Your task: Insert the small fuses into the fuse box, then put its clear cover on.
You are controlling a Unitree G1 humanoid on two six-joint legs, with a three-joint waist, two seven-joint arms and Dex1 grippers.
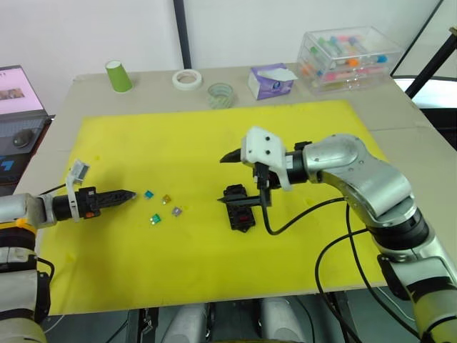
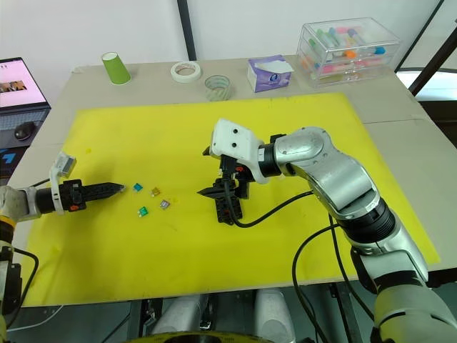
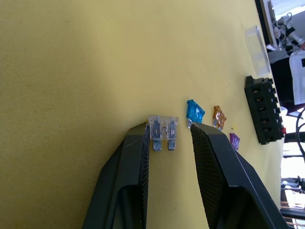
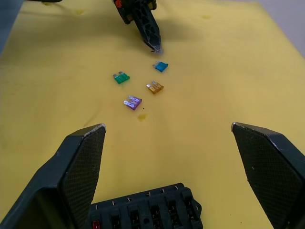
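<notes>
The clear small fuse point(image 3: 163, 125) will stick out head first when I lift it, because the small fuse's metal prongs point(image 3: 163, 144) point back between the gripper's fingers.
My left gripper point(image 3: 169, 130) rests low on the yellow mat, open, its fingers on either side of a clear small fuse point(image 3: 163, 132) that touches one finger. Just past its tips lie a blue fuse point(image 1: 149, 194), an amber fuse point(image 1: 166, 199), a purple fuse point(image 1: 176, 212) and a green fuse point(image 1: 154, 219). The black fuse box point(image 1: 239, 211) sits mid-mat with a red fuse point(image 4: 96, 224) in one end slot. My right gripper point(image 1: 223, 180) hovers over the box, open wide and holding nothing. The clear cover point(image 3: 257, 47) lies on the mat beyond the box.
The yellow mat point(image 1: 214, 264) covers most of the table. Along the far edge stand a green cup point(image 1: 118, 75), a white tape roll point(image 1: 187, 78), a clear tape roll point(image 1: 220, 93), a tissue pack point(image 1: 271, 80) and a clear storage box point(image 1: 350, 57). A laptop point(image 1: 18, 107) sits far left.
</notes>
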